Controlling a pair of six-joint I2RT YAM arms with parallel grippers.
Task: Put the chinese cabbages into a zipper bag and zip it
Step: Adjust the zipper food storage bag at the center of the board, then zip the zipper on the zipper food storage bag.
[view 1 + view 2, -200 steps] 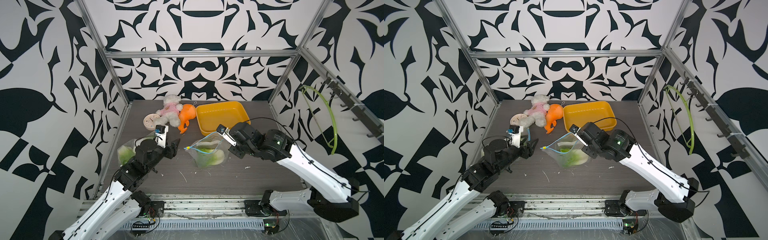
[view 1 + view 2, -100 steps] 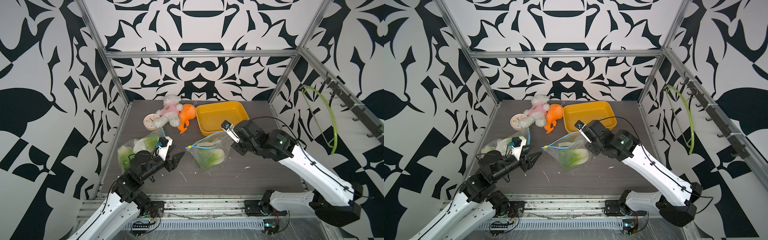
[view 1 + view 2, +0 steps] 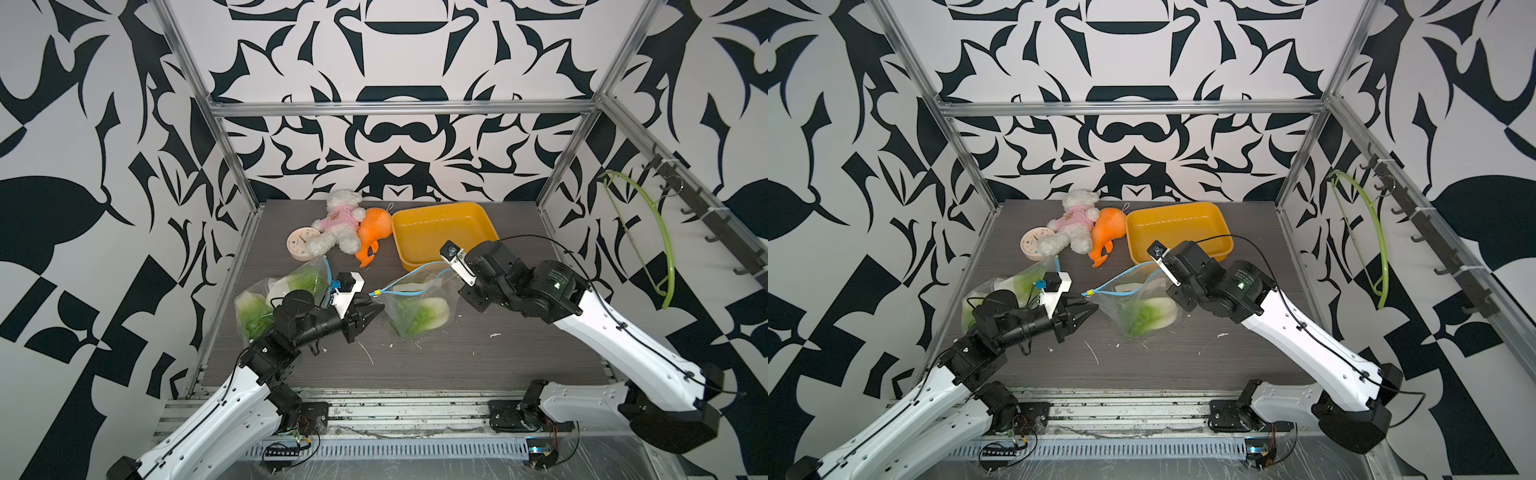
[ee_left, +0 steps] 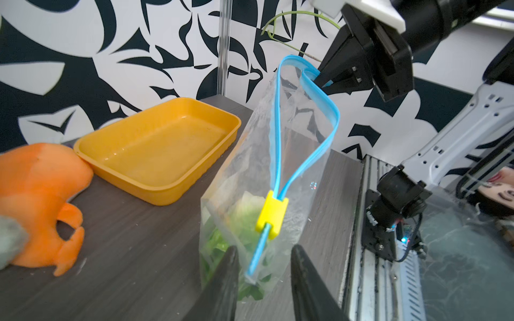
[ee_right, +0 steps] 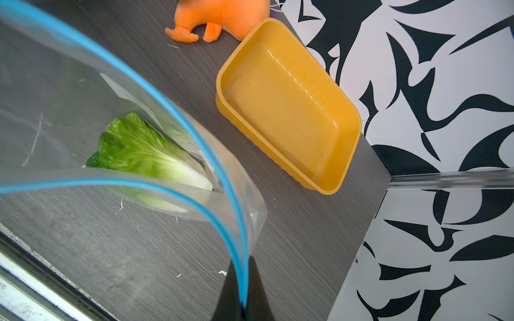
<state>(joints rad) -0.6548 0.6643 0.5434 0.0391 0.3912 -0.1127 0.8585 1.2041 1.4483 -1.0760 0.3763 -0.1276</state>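
Observation:
My right gripper is holding the blue zipper's end [image 3: 445, 264] far from the yellow slider. It should go to the slider [image 3: 377, 293] while my left gripper pinches the zipper's tip.
A clear zipper bag [image 3: 419, 307] with a blue zip strip stands at mid-table in both top views, its mouth gaping. A chinese cabbage [image 5: 139, 150] lies inside it, green leaves and white stem. My right gripper [image 5: 243, 264] is shut on one end of the blue strip and holds it up; it also shows in the left wrist view [image 4: 319, 79]. My left gripper [image 4: 264, 250] is at the other end, just below the yellow slider [image 4: 272, 219]. Its jaws stand on either side of the strip's tip with gaps on both sides.
A second clear bag [image 3: 266, 307] with green cabbages lies at the left, behind my left arm. At the back sit a yellow tray [image 3: 440, 232], an orange plush toy [image 3: 372, 232], a white teddy [image 3: 338, 224] and a small round clock [image 3: 300, 244].
My left arm swung from the left bag to the slider end of the middle bag, and its jaws narrowed. My right gripper stayed shut on the strip and shifted slightly right.

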